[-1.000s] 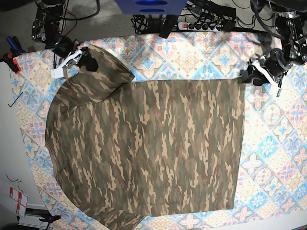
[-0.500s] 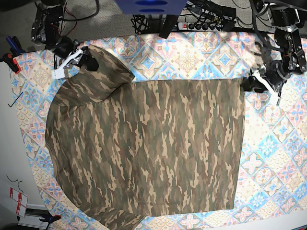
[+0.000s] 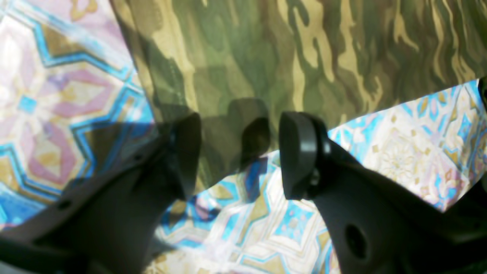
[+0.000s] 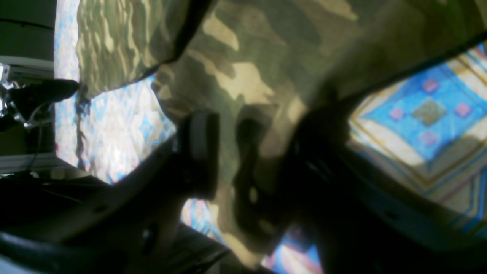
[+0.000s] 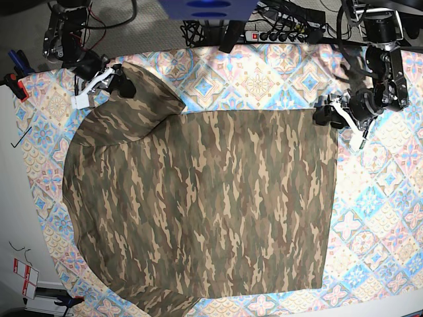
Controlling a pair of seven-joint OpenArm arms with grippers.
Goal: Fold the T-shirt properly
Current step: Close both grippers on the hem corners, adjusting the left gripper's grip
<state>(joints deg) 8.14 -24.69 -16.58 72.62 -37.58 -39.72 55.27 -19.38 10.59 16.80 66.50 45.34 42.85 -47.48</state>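
Note:
The T-shirt's corner tip [image 3: 206, 179] is only a little way inside my left gripper's open fingers, so I need to go farther in over the camouflage fabric [image 3: 235, 86] before I close and lift.
The camouflage T-shirt [image 5: 198, 198] lies spread flat on the pastel tile-patterned cloth [image 5: 264, 79]. Its sleeve is bunched at the upper left. My left gripper [image 5: 322, 112] is at the shirt's upper right corner. In the left wrist view this gripper [image 3: 239, 152] is open, and the shirt's corner [image 3: 304, 57] lies between its fingers [image 3: 298, 148]. My right gripper [image 5: 122, 84] is at the bunched sleeve. In the right wrist view this gripper [image 4: 255, 148] has its jaws apart, with shirt fabric [image 4: 247, 57] between them and draped over one finger.
A power strip [image 5: 277, 34] and cables run along the back edge. Clamps [image 5: 13, 82] sit at the far left. A hex key [image 5: 21, 137] lies on the white table left of the cloth. Tags [image 5: 23, 274] lie at the bottom left.
My left gripper has moved left and slightly down, from off the shirt onto its upper right corner. The right arm and the shirt have not moved.

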